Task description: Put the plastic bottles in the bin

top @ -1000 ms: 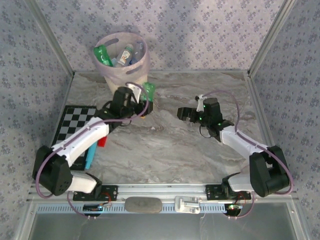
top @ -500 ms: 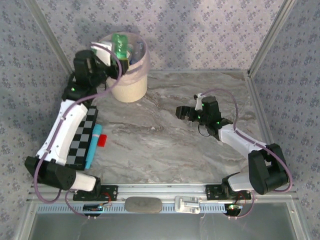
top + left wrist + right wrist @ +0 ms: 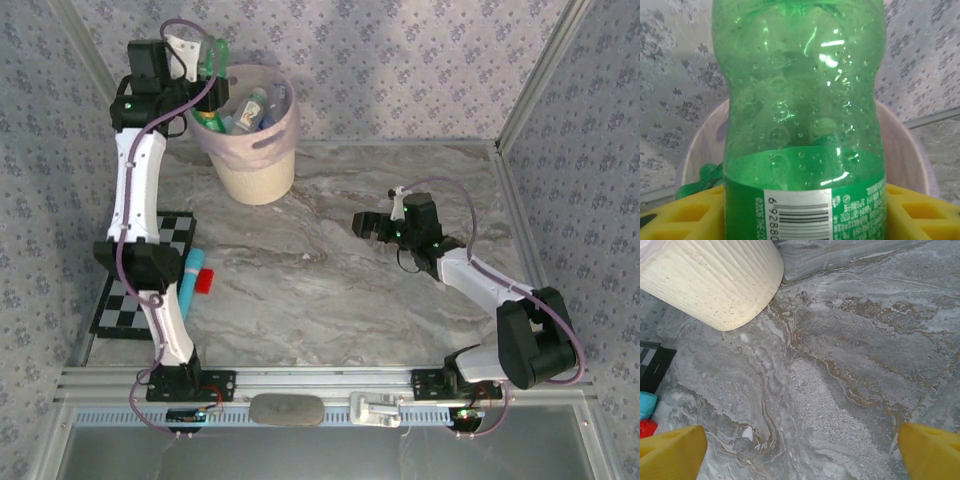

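Observation:
The green plastic bottle [image 3: 217, 57] is up above the rim of the pink bin, so my left gripper keeps going over the bin's opening [image 3: 243, 104] and lets go of the bottle there.
My left gripper [image 3: 206, 84] is raised high at the back left and is shut on a green plastic bottle [image 3: 216, 57], at the left rim of the pink bin [image 3: 257, 170]. In the left wrist view the bottle [image 3: 800, 115] stands between my yellow fingers [image 3: 685, 215], with the bin's rim [image 3: 907, 150] behind it. Several bottles [image 3: 245, 110] lie inside the bin. My right gripper [image 3: 366, 226] hovers low over the marble table right of centre. It is open, with only bare table between its fingertips [image 3: 670, 455].
A checkerboard mat [image 3: 135, 295] lies at the left, with a cyan stick [image 3: 190, 287] and a small red block [image 3: 205, 281] beside it. The bin's cream base [image 3: 715, 280] stands to the left ahead of the right gripper. Patterned walls close in the table.
The left arm has carried the green bottle up from the table's middle, swung left and risen to the bin's left rim. The right arm has stayed still.

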